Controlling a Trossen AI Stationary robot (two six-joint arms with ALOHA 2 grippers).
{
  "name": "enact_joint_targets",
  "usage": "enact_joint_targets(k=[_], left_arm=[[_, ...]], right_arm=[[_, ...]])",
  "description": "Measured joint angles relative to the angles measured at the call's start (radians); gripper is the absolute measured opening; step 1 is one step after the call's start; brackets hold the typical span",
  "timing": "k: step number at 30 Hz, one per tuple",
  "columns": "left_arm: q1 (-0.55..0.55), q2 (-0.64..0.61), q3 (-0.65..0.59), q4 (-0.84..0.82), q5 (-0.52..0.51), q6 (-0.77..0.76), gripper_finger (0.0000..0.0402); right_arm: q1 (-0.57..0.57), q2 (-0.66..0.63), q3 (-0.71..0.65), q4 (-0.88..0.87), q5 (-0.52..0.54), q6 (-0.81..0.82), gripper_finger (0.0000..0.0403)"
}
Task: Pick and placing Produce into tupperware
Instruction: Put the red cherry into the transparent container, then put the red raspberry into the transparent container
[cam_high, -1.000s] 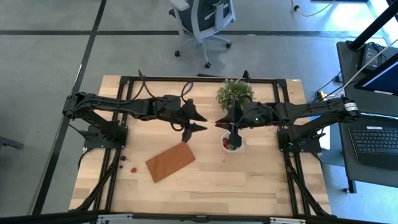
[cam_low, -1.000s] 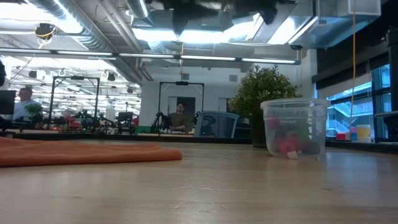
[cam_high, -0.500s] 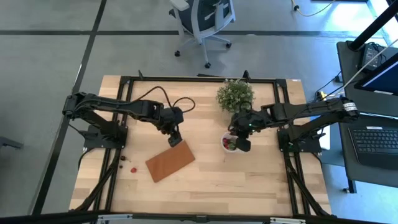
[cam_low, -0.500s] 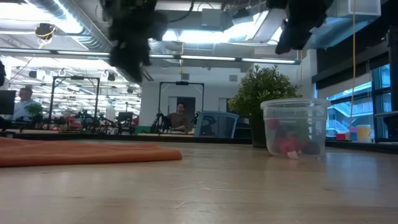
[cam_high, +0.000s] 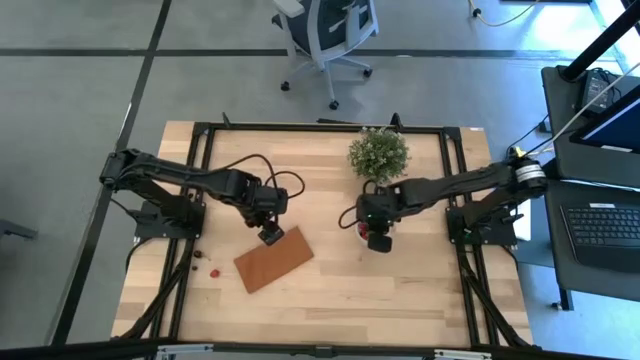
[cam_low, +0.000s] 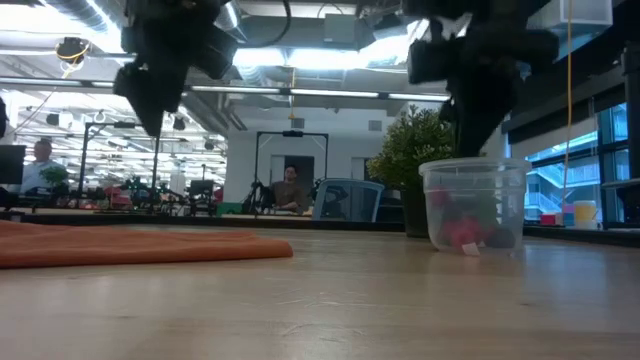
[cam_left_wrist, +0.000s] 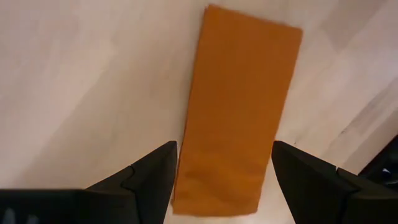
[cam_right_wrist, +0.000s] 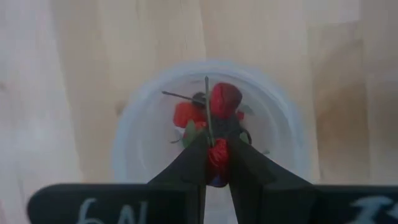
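The robot's left gripper should pick up the loose red piece (cam_high: 214, 273) and pass it to the right gripper, because the piece lies across the brown cloth from the cup (cam_low: 475, 205).
The tupperware (cam_low: 475, 205) is a small clear round cup standing on the table by the potted plant; it holds several red produce pieces (cam_right_wrist: 224, 99). My right gripper (cam_right_wrist: 217, 148) hangs just above the cup's opening (cam_high: 378, 238), shut on a red strawberry-like piece. My left gripper (cam_left_wrist: 224, 180) is open and empty, pointing down over the far end of the flat brown cloth (cam_high: 273, 258). Three small loose pieces (cam_high: 212, 269) lie on the table left of the cloth. My right gripper pinches a small red strawberry-like piece (cam_right_wrist: 218, 157) between its two fingertips. The fingers come from above, pointing down. The piece is lifted clear, over the middle of the cup's opening.
A green potted plant (cam_high: 378, 152) stands just beyond the cup. The brown cloth (cam_left_wrist: 239, 106) lies flat at the table's middle. Black frame rails (cam_high: 190, 270) run along the table's left and right sides. An office chair stands beyond the far edge.
Both grippers have left the table's middle, where they faced each other, and tipped to point down. My left gripper has gone toward the near left, over the cloth's far end. My right gripper has gone down over the cup.
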Motion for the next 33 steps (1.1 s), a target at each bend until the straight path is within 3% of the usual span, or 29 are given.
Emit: enact_joint_targets(k=[10,20,26,33], left_arm=[[-0.062,0.0,0.0,-0.184,0.005,-0.167,0.0254],[-0.187,0.0,0.0,-0.26,0.05,-0.287,0.0254],[-0.279,0.0,0.0,-0.31,0.116,-0.388,0.0254],[-0.372,0.0,-0.04,-0.289,0.113,-0.529,0.0254]], right_arm=[[0.0,0.102,0.0,0.002,-0.008,-0.016,0.0062],[0.0,0.107,0.0,-0.001,-0.01,0.028,0.0147],[0.0,0.065,0.0,-0.025,-0.009,0.008,0.0197],[-0.002,-0.038,0.0,-0.01,-0.008,0.032,0.0213]])
